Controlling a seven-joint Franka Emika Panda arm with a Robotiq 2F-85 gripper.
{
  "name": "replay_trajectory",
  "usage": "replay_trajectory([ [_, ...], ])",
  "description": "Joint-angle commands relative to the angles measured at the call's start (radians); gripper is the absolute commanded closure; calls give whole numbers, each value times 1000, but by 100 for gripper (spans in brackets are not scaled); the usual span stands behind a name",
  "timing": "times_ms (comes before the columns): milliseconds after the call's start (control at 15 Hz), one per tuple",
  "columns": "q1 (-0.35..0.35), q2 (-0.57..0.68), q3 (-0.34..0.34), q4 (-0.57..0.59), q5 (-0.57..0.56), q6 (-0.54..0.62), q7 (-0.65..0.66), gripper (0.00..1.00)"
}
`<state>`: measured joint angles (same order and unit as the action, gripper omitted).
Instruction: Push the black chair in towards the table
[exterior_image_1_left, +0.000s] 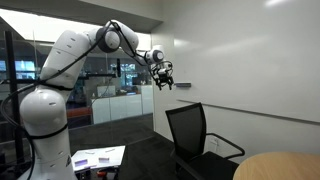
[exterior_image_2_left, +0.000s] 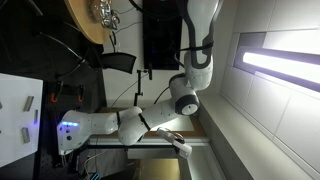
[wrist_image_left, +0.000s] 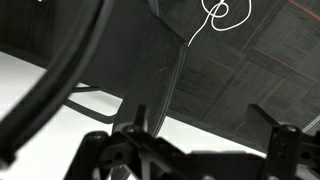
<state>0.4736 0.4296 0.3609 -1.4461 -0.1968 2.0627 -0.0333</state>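
Note:
I should keep moving down toward the black chair (exterior_image_1_left: 188, 126), because my gripper's open fingers are across the backrest's thin top edge (exterior_image_1_left: 185, 107). I should go on until that edge is between the fingers, and then close them.
The black chair (exterior_image_1_left: 196, 138) stands near the middle of an exterior view, its tall backrest upright and its armrests towards the table (exterior_image_1_left: 283, 168), whose tan round top shows at the bottom right. My gripper (exterior_image_1_left: 165, 76) hangs in the air above and to the left of the backrest, apart from it, fingers spread. In the wrist view the gripper's (wrist_image_left: 205, 128) two dark fingers stand apart with nothing between them, and the chair's mesh backrest (wrist_image_left: 230, 70) shows as a narrow strip left of the middle, with dark floor to the right. In the turned exterior view the backrest (exterior_image_2_left: 165, 35) and the table (exterior_image_2_left: 85, 20) are at the top.
A white surface with small blocks (exterior_image_1_left: 100, 157) lies beside the robot's base. A glass partition (exterior_image_1_left: 110, 85) stands behind the arm and a plain white wall (exterior_image_1_left: 250, 70) behind the chair. A white cable (wrist_image_left: 215, 15) curls on the dark floor.

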Motion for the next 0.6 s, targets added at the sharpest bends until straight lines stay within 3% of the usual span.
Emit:
replay_trajectory([
  [0, 82, 151, -24, 199, -25, -116, -11, 0],
  [333, 172, 311, -69, 388, -20, -200, -8, 0],
  [533, 218, 389, -129, 475, -35, -191, 22, 0],
])
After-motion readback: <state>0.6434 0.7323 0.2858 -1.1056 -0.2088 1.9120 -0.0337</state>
